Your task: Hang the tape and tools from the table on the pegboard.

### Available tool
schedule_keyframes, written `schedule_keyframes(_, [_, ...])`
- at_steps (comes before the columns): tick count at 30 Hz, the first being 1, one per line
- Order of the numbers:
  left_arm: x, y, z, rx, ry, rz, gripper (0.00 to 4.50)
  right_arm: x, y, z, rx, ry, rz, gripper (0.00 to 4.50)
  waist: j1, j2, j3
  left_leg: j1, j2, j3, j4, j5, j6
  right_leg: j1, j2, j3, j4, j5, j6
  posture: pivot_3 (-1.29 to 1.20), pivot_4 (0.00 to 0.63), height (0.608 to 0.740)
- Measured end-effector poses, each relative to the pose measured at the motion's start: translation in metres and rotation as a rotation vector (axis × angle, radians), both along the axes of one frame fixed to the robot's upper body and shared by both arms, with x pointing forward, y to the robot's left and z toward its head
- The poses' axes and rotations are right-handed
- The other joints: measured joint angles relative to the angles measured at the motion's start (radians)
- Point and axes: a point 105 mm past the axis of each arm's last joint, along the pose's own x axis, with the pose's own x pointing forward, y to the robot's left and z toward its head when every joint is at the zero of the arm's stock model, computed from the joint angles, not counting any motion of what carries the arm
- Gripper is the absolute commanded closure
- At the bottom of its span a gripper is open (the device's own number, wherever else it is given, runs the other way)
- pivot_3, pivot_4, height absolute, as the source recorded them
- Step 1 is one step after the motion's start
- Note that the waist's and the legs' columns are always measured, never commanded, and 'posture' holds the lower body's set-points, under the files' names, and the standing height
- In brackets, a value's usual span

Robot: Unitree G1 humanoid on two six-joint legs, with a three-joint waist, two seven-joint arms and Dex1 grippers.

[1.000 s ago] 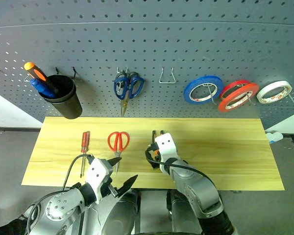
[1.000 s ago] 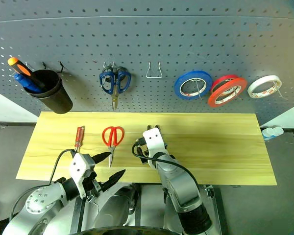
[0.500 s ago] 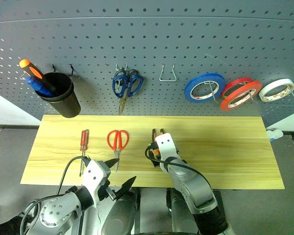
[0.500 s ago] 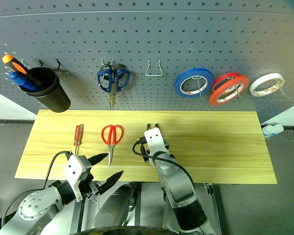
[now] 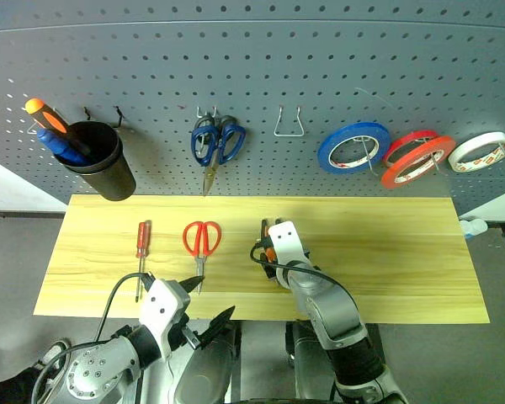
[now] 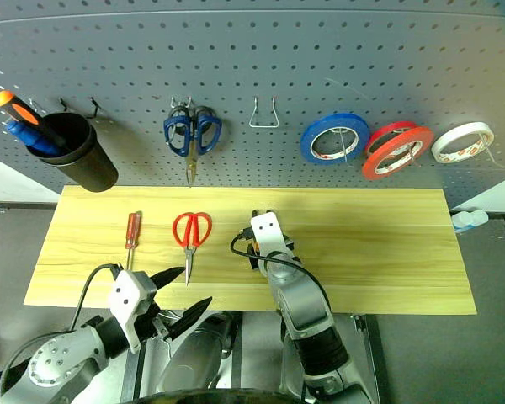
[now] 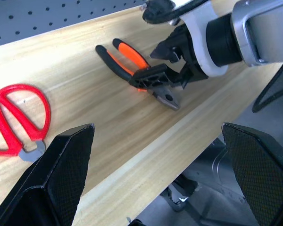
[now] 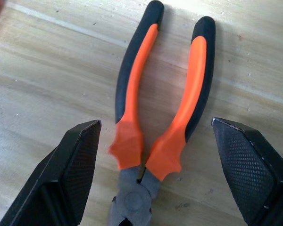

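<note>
The pliers (image 8: pixel 133 200) have orange handles that flare out (image 8: pixel 165 157) wider than the pliers' jaws. The pliers will catch on the wire hook when I lower them with the jaws first.
The orange-and-black pliers (image 8: pixel 155 117) lie flat on the table (image 5: pixel 387 252), handles pointing toward the pegboard (image 5: pixel 278 67). My right gripper (image 5: pixel 269 252) is open and straddles them, one finger on each side of the pivot, touching nothing. Left of the pliers lie the red-handled scissors (image 5: pixel 201 240) and the slim red screwdriver (image 5: pixel 141 244). The red tape (image 5: pixel 412 160) hangs on a pegboard hook at the right. My left gripper (image 5: pixel 209 299) is open and empty at the table's front edge, just below the scissors' tip.
On the pegboard hang a blue tape roll (image 5: pixel 352 150), a white roll (image 5: pixel 481 153), blue-handled scissors (image 5: pixel 217 143) and a black cup (image 5: pixel 108 164) holding orange and blue screwdrivers. A bare wire hook (image 5: pixel 288 126) sits above the pliers.
My right gripper has tipped further down over the pliers and edged toward the pegboard. The left gripper has drawn back slightly, away from the pegboard. The head view has shifted slightly.
</note>
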Motion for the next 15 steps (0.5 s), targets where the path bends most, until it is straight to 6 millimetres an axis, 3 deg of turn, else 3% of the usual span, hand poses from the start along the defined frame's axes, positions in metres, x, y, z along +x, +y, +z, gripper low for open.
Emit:
schedule_keyframes(13, [-0.0017,-0.0034,0.0017,-0.009,-0.003,0.008,0.0,-0.0017,-0.0003,-0.0054,0.001,0.093,-0.009,0.59,-0.001,0.0,0.005,-0.009,0.0,0.0,0.001,0.001,-0.001,-0.008,0.0,0.0,0.0,0.0,-0.001,0.07,0.374,0.72])
schedule_keyframes(15, [-0.0021,-0.0043,0.0013,-0.012,0.0,0.005,0.0,-0.0015,-0.0004,-0.0052,0.002,0.095,-0.01,0.95,-0.001,0.0,0.005,-0.009,0.0,0.0,0.001,0.001,-0.001,-0.008,0.0,0.0,0.0,0.0,-0.001,0.06,0.374,0.72])
